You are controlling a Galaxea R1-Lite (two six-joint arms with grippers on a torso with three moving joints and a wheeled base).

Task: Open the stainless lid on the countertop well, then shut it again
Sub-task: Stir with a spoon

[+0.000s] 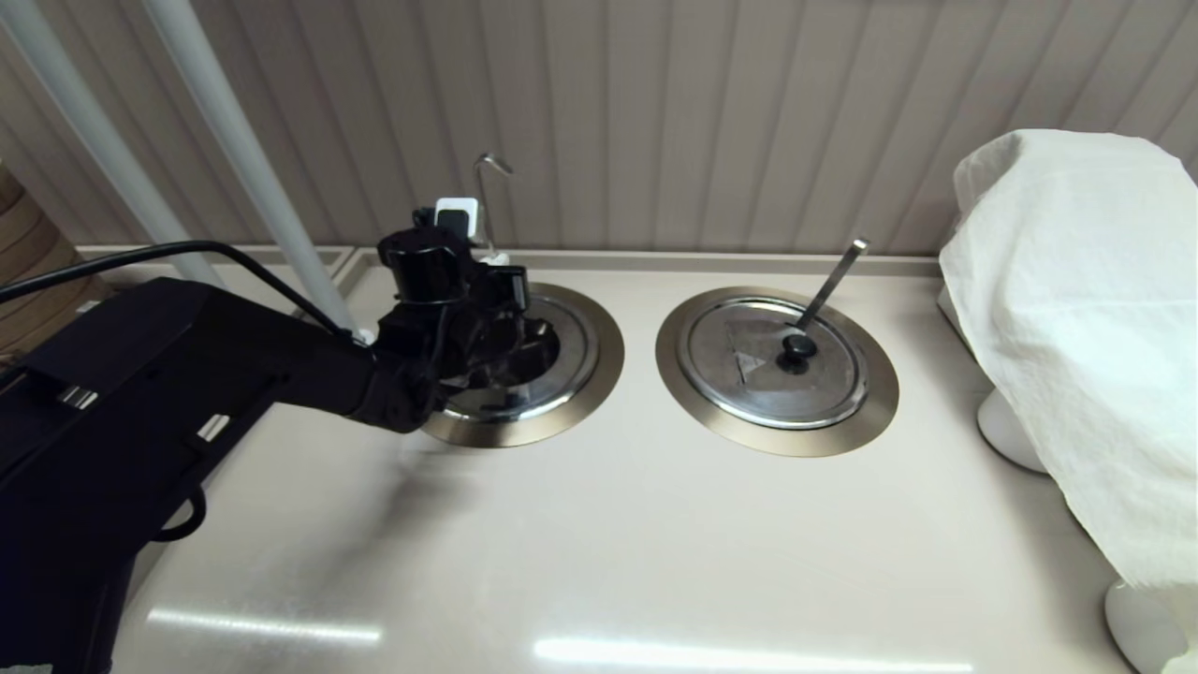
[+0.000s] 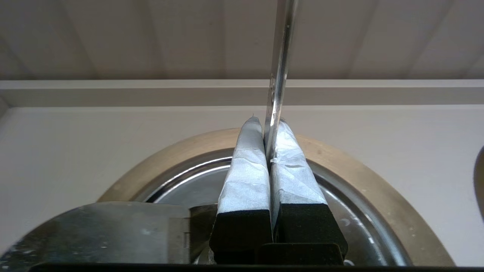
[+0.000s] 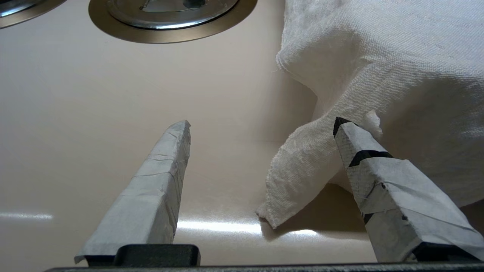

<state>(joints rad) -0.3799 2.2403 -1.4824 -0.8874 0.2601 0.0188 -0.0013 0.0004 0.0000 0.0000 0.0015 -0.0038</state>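
Note:
The hook-tipped rod [image 2: 282, 52] is held up in my left gripper next to the lid's open flap, so next I lower it into the lid's opening [image 2: 202, 226] and let go of it before closing.
The stainless lid [image 1: 576, 351] lies in the countertop well, whose bronze rim ring [image 1: 608, 360] shows around it. My left gripper [image 1: 496, 260] reaches over the lid from the left and covers its middle, so the black knob is hidden. In the left wrist view the taped fingers [image 2: 245, 170] are pressed together on the rod over the lid [image 2: 181, 189] and ring [image 2: 181, 151]. The thin hook-tipped rod is held between their tips. The rod [image 1: 484, 201] is held between my left gripper's fingers, over the well. My right gripper [image 3: 263, 122] is open low over the counter, outside the head view.
The twin lid [image 1: 749, 374] with its flat square-tipped handle [image 1: 833, 276] sits in the ring [image 1: 674, 374] to the right. A white cloth [image 1: 1076, 281] drapes something at far right, its corner [image 3: 298, 181] between my right fingers. White poles [image 1: 234, 140] stand behind.

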